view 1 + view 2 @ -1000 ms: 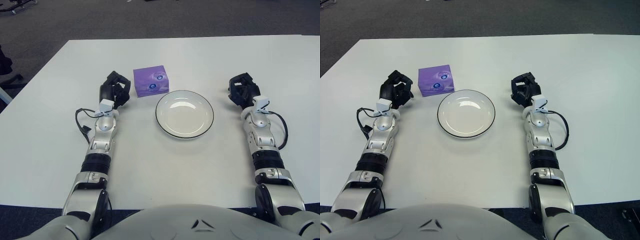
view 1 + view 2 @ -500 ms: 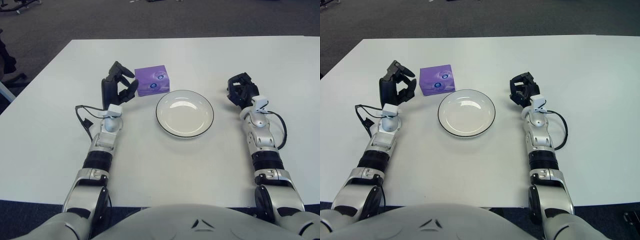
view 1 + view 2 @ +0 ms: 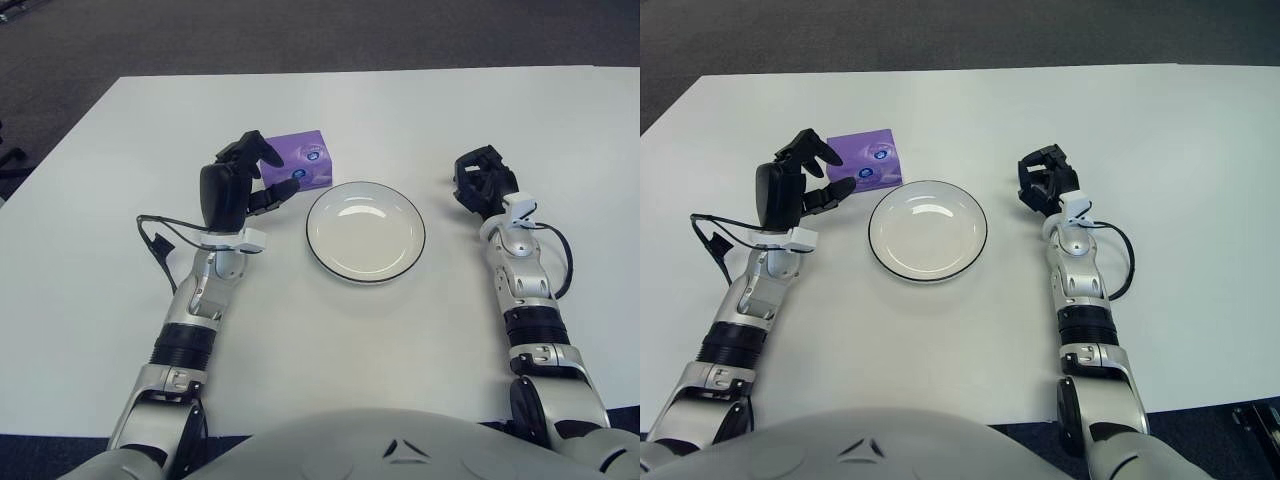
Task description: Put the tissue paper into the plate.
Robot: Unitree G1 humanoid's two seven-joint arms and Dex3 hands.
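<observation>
The purple tissue pack (image 3: 299,160) has flat sides and its edges are straight (image 3: 327,158), so it should hold its block shape when the robot carries it over to the plate.
A purple tissue pack (image 3: 305,164) lies on the white table, just beyond the left rim of an empty white plate (image 3: 365,231) with a dark rim. My left hand (image 3: 250,180) is raised off the table, fingers spread open, right in front of and partly over the pack's left side. I cannot tell whether it touches the pack. My right hand (image 3: 482,180) rests on the table right of the plate, fingers curled and holding nothing.
The white table (image 3: 330,330) spans the view. A black cable (image 3: 160,238) loops beside my left forearm. Dark carpet lies beyond the far edge.
My left hand has lifted off the table, opened its fingers and moved right toward the tissue pack. The right hand, plate and pack have stayed put.
</observation>
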